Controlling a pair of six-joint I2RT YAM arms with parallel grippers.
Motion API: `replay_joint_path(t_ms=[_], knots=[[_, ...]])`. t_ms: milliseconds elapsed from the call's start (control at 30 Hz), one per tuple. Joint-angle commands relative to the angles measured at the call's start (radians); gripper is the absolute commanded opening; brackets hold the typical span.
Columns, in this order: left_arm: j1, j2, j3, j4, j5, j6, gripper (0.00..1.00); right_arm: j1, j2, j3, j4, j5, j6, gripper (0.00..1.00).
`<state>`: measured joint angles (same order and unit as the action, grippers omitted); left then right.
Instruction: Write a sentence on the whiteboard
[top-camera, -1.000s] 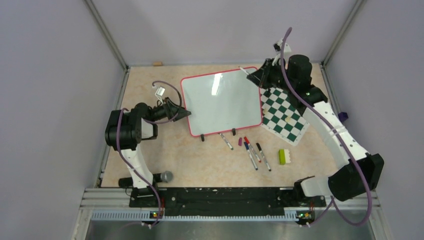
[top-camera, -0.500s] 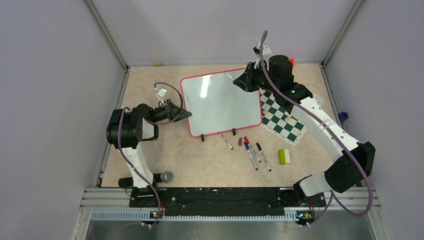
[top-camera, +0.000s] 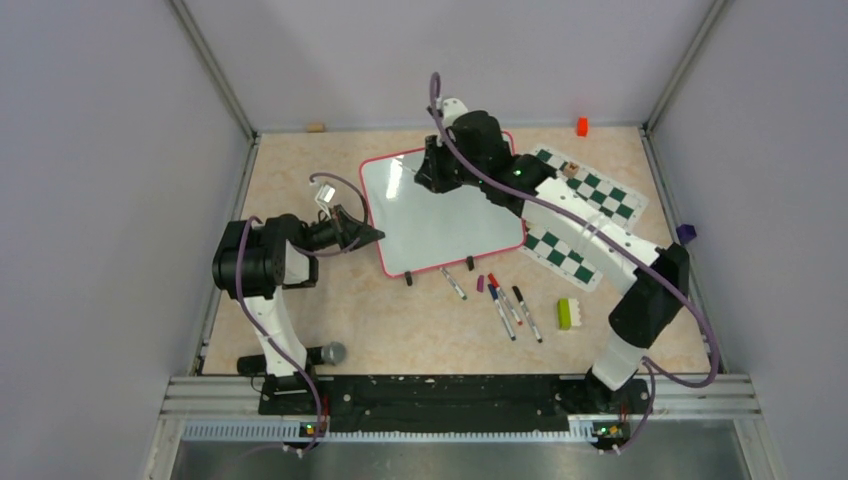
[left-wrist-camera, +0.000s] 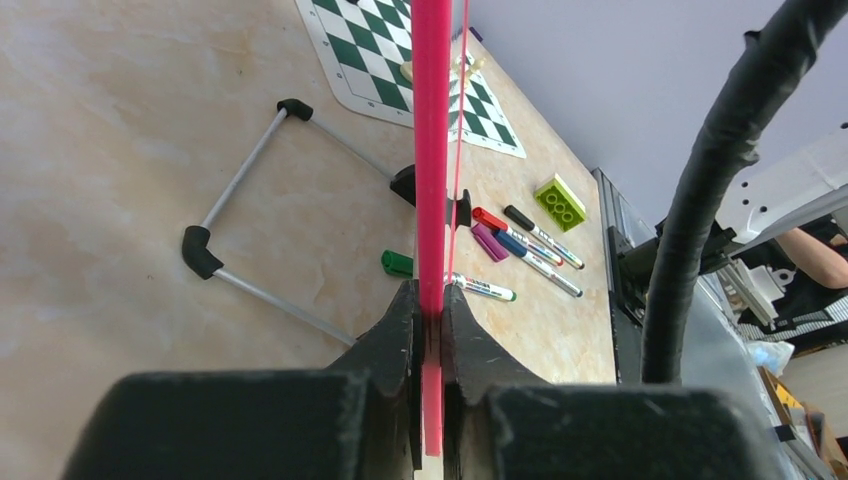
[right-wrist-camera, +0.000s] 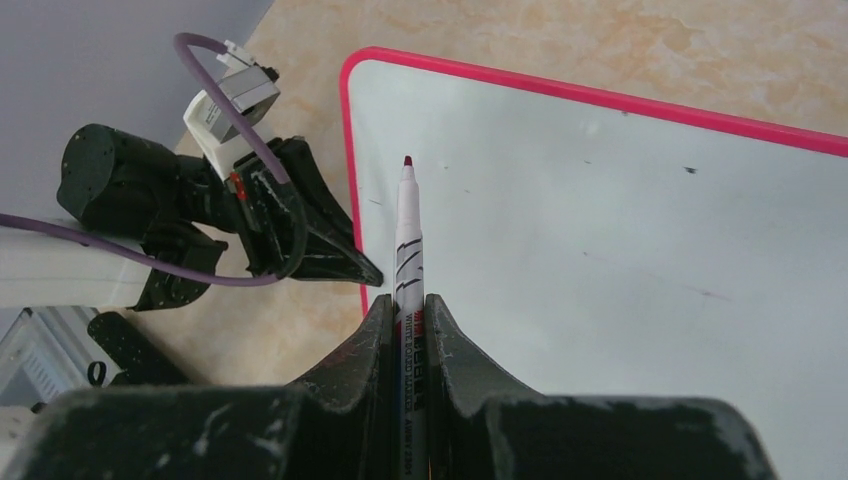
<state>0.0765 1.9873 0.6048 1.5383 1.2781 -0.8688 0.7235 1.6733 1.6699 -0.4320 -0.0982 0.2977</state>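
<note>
I should lower the marker's tip (right-wrist-camera: 407, 162), hovering above the whiteboard away from the whiteboard's far corner (top-camera: 371, 169) by my left gripper, near there with my right gripper before writing.
The whiteboard (top-camera: 450, 225) lies mid-table, white with a red-pink rim. No sentence shows on its face (right-wrist-camera: 620, 230). My left gripper (top-camera: 374, 237) is shut on the board's left rim, which appears edge-on as a red strip (left-wrist-camera: 432, 150) between the jaws of that gripper (left-wrist-camera: 432, 303). My right gripper (top-camera: 424, 176) hovers over the board's upper-left part, shut on a white marker (right-wrist-camera: 408, 240). The marker's dark red tip points toward the back rim. Whether the tip touches the board I cannot tell.
Several loose markers (top-camera: 505, 300) lie below the board, beside a yellow-green brick (top-camera: 568, 313). The chequered chess mat (top-camera: 585, 255) lies right of the board under the right arm. A small orange block (top-camera: 581, 126) sits at the back and a microphone (top-camera: 331, 352) at the front left.
The left gripper has closed on the board's left rim. The right arm has swung left with the marker, from the board's upper-right corner to its upper-left part.
</note>
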Motion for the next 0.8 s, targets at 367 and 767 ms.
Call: replay_joint_path(t_ms=[367, 767], knots=[[-0.015, 0.0, 0.035, 0.08, 0.047, 0.017, 0.0, 0.276, 0.209, 0.379, -0.298, 0.697, 0.251, 0.0], [-0.017, 0.002, 0.024, 0.079, 0.044, 0.037, 0.0, 0.269, 0.205, 0.441, -0.304, 0.589, 0.076, 0.0]])
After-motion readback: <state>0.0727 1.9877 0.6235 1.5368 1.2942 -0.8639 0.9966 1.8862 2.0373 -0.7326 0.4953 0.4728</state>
